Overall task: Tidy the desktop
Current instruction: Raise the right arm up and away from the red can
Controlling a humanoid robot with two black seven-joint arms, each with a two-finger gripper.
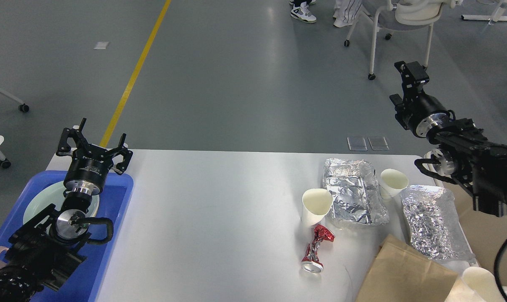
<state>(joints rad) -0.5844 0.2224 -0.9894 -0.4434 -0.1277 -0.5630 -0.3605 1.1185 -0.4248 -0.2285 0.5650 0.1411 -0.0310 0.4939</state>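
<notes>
I see the brown paper bag (410, 274) lying flattened with a straight creased side (371, 267), so I expect it to stay a fairly stiff panel when I pick it up.
The white desktop (220, 201) fills the lower middle of the head view. On its right part lie a crushed red can (316, 250), two paper cups (316, 204) (393, 181), two crumpled foil containers (352, 191) (432, 219) and a brown paper bag (404, 274). My left gripper (95, 138) is open and empty above the far end of the blue tray (117, 218). My right gripper (401, 86) is open and empty, raised high beyond the table's far right corner.
The blue tray holds a pale green plate (37, 201). A cream bin (488, 237) stands at the right edge, partly behind my right arm. A third paper cup (480, 280) sits at the bottom right. A wheeled chair (400, 21) stands on the floor behind.
</notes>
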